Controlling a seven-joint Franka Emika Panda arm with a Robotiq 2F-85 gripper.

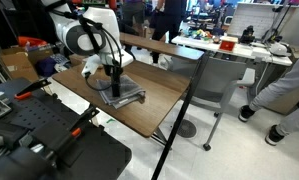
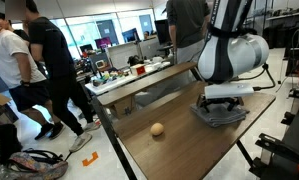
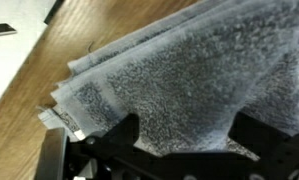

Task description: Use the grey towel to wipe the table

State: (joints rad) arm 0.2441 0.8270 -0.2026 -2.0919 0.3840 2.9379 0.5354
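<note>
The grey towel is near the table's edge next to the black equipment, so the robot's gripper should turn back and wipe the towel across the open table.
The grey towel lies folded on the dark brown table, near the edge where the arm stands. In both exterior views my gripper is down on it from above; the towel spreads out under the gripper on the table. In the wrist view the towel's rumpled layers fill the picture, with bare table beside them. The two black fingers of the gripper stand wide apart with towel between them. The gripper is open.
A small round tan object sits on the table away from the towel. A narrow lighter plank runs along the far edge. A grey chair, a white cluttered table and several people are around. Black equipment is in the foreground.
</note>
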